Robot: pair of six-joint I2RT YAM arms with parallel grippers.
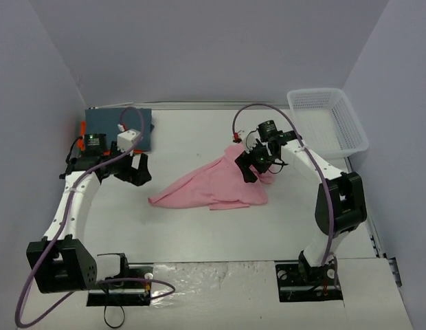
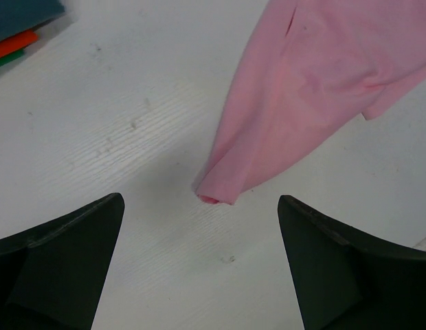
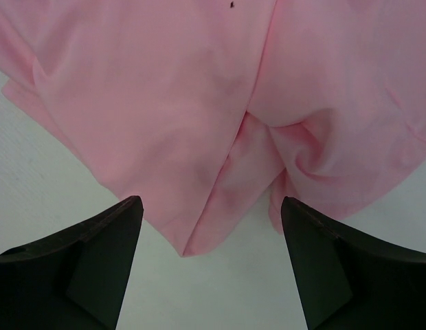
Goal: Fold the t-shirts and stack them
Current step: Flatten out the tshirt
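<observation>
The pink t-shirt is bunched at its far end (image 1: 267, 178). Next, my left gripper grabs the t-shirt's narrow tip (image 1: 153, 201) and stretches the t-shirt with my right gripper before folding.
A crumpled light pink t-shirt (image 1: 213, 185) lies in the middle of the table, drawn out to a narrow tip at its left. My left gripper (image 1: 137, 168) is open just left of that tip; in the left wrist view the pink tip (image 2: 220, 185) lies just beyond the open left gripper (image 2: 200, 199). My right gripper (image 1: 258, 165) hovers open over the shirt's bunched right end, and folds of pink cloth (image 3: 199, 103) lie just past its tips (image 3: 211, 201), nothing between them. A folded dark blue-grey t-shirt (image 1: 120, 127) lies at the back left, with an orange one's edge (image 2: 14, 45) under it.
A white mesh basket (image 1: 330, 120) stands at the back right corner. A green edge (image 2: 5, 60) shows under the orange layer of the stack. Grey walls close the table at the back and sides. Both arm bases sit at the near edge.
</observation>
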